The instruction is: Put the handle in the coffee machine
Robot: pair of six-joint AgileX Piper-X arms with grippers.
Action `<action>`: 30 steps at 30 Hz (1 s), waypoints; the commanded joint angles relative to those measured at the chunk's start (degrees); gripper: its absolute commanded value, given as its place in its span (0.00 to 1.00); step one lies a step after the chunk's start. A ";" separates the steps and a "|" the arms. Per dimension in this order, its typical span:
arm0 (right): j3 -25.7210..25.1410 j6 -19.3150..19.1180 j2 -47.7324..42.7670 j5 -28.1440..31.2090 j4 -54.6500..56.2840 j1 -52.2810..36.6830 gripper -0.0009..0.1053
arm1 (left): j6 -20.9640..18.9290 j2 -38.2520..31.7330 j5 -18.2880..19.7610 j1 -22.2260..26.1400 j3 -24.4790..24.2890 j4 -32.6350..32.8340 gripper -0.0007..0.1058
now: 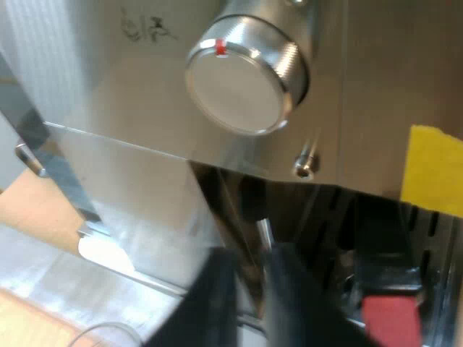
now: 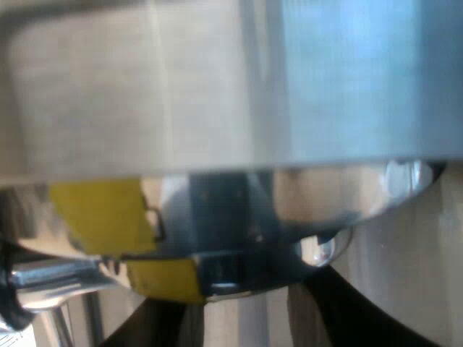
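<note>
The dark handle [image 1: 385,253] sticks out from under the steel panel [image 1: 376,196], so it will swing to the side and stay in place in the machine when I push it.
The espresso machine's steel front [image 1: 145,210] is close ahead, with a round metal knob [image 1: 246,76] bearing a red mark. Under the panel a dark handle [image 1: 380,253] ending in red [image 1: 391,322] sticks out of the machine's front. My left gripper [image 1: 249,296] is just below the panel's edge, open by a narrow gap, and a thin steel tube [image 1: 265,235] runs down behind that gap. My right gripper [image 2: 246,300] is partly open, with a modest gap between its fingers. Its tips reach the underside of a rounded chrome part [image 2: 239,217] beneath a brushed steel panel [image 2: 145,87].
Yellow tape [image 1: 434,170] is stuck on the machine's front beside a small screw [image 1: 305,166]. More yellow tape [image 2: 101,213] shows on the chrome part. A chrome spout-like piece [image 2: 43,278] sits close to my right gripper. Pale wood surface [image 1: 36,210] lies beside the machine.
</note>
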 commanded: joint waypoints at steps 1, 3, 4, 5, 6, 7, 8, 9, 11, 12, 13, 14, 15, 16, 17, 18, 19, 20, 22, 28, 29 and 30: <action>-1.29 0.00 -2.13 -0.18 -7.74 -0.16 0.31 | -0.83 -0.46 -2.37 0.11 -0.31 -1.05 0.01; -1.29 0.00 -2.13 -0.18 -7.74 -0.16 0.31 | -1.02 0.01 -5.70 -0.08 -0.31 -2.23 0.01; -1.29 0.00 -2.13 -0.18 -7.74 -0.16 0.31 | -1.30 0.36 -6.21 -0.06 -0.31 -2.63 0.01; -1.29 0.00 -2.13 -0.18 -7.74 -0.16 0.31 | -2.24 0.80 -6.20 -0.06 -0.31 -3.29 0.01; -1.29 0.00 -2.13 -0.18 -7.74 -0.16 0.31 | -2.94 0.93 -6.20 -0.06 -0.31 -3.71 0.01; -1.29 0.00 -2.13 -0.18 -7.74 -0.16 0.31 | -4.08 1.40 -6.55 -0.06 -0.31 -4.35 0.01; -1.29 0.00 -2.13 -0.18 -7.74 -0.16 0.31 | -4.77 1.90 -6.81 -0.06 -0.31 -4.64 0.01; -1.29 0.00 -2.13 -0.18 -7.74 -0.16 0.31 | -4.77 1.97 -6.86 -0.06 -0.31 -4.64 0.01; -1.29 0.00 -2.13 -0.18 -7.74 -0.16 0.31 | -4.75 3.05 -8.50 -0.35 -0.31 -4.17 0.01; -1.29 0.00 -2.13 -0.18 -7.74 -0.16 0.31 | -4.75 3.25 -9.09 -0.56 -0.31 -4.10 0.01; -1.29 0.00 -2.13 -0.18 -7.74 -0.16 0.31 | -4.58 3.59 -10.74 -0.98 -0.31 -4.12 0.01; -1.29 0.00 -2.13 -0.18 -7.74 -0.16 0.31 | -4.46 3.80 -11.93 -1.43 -0.31 -4.12 0.01; -1.29 0.00 -2.13 -0.18 -7.74 -0.16 0.31 | -4.31 3.85 -12.26 -1.62 -0.31 -4.12 0.01; -1.29 0.00 -2.13 -0.18 -7.74 -0.16 0.31 | -4.30 3.82 -12.73 -2.10 -0.20 -4.01 0.01; -1.29 0.00 -2.13 -0.18 -7.74 -0.16 0.31 | -4.30 3.82 -13.23 -2.62 -0.20 -4.08 0.01; -1.29 0.00 -2.13 -0.18 -7.74 -0.16 0.31 | -4.30 3.82 -13.53 -2.97 -0.20 -4.08 0.01; -1.29 0.00 -2.13 -0.18 -7.74 -0.16 0.31 | -4.30 3.82 -14.32 -3.62 -0.20 -3.94 0.01; -1.29 0.00 -2.13 -0.18 -7.74 -0.16 0.31 | -4.30 3.82 -15.31 -4.36 -0.20 -3.43 0.01; -1.29 0.00 -2.13 -0.18 -7.74 -0.16 0.31 | -3.93 3.82 -16.63 -5.42 -0.20 -2.35 0.01; -1.29 0.00 -2.13 -0.28 -7.74 -0.16 0.31 | -2.61 3.82 -20.95 -7.43 -0.20 0.04 0.01; -1.29 0.00 -2.13 -0.28 -7.74 -0.16 0.31 | -2.61 3.82 -21.05 -7.42 -0.20 0.40 0.01; -1.29 0.00 -2.13 -0.28 -7.74 -0.16 0.31 | -2.61 3.82 -21.05 -7.42 -0.20 0.60 0.01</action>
